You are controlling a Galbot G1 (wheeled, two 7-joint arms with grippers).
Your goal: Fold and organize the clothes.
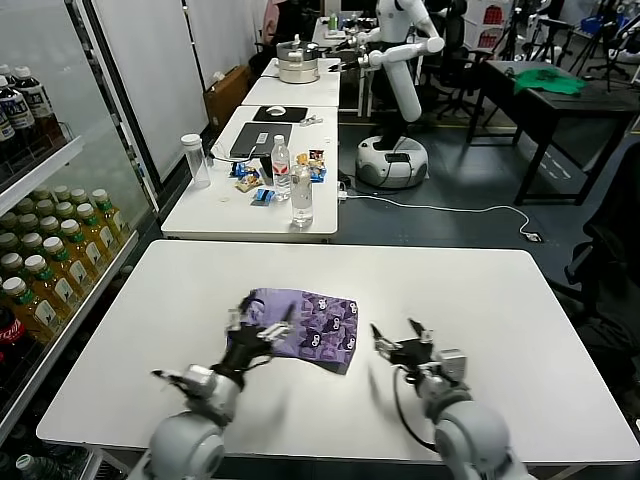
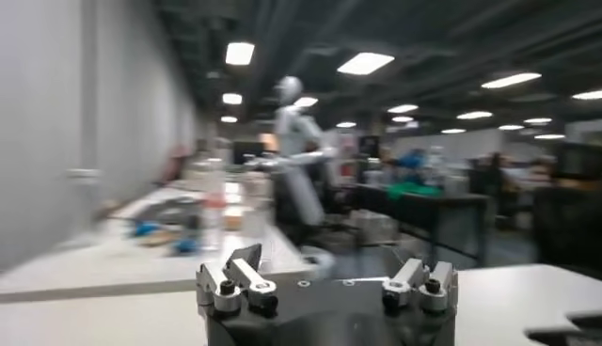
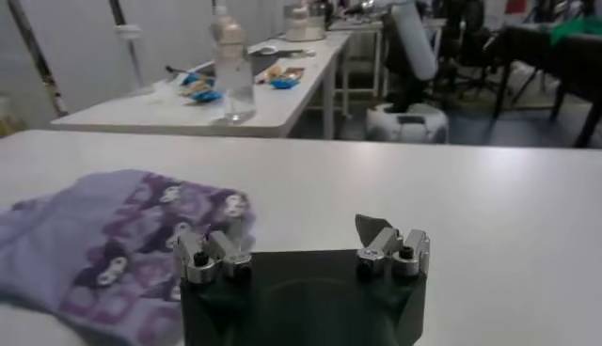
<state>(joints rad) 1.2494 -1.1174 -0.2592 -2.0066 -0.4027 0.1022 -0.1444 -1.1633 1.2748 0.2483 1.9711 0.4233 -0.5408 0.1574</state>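
Observation:
The folded T-shirt point(image 1: 305, 326) is at a slant and away from the middle of the table, so the robot's right gripper should pinch its printed edge point(image 1: 350, 328) and pull the T-shirt straight toward the middle.
The clothes are one lavender T-shirt point(image 1: 305, 324), folded into a small rectangle with dark printed marks facing up, lying on the white table point(image 1: 500, 300) a little left of centre. My left gripper point(image 1: 265, 322) hovers at the shirt's left edge, open and holding nothing; in the left wrist view the left gripper point(image 2: 324, 275) has its jaws wide apart and the shirt is out of view. My right gripper point(image 1: 397, 336) stands open just right of the shirt, apart from it. From the right wrist, the shirt point(image 3: 113, 244) lies beside the right gripper point(image 3: 301, 246).
Behind stands a second white table point(image 1: 200, 215) with water bottles point(image 1: 301, 190), a laptop point(image 1: 262, 138) and snacks. A shelf of drink bottles point(image 1: 50, 260) lines the left side. Another robot point(image 1: 400, 90) and a green cloth point(image 1: 548, 82) on a dark table are far back.

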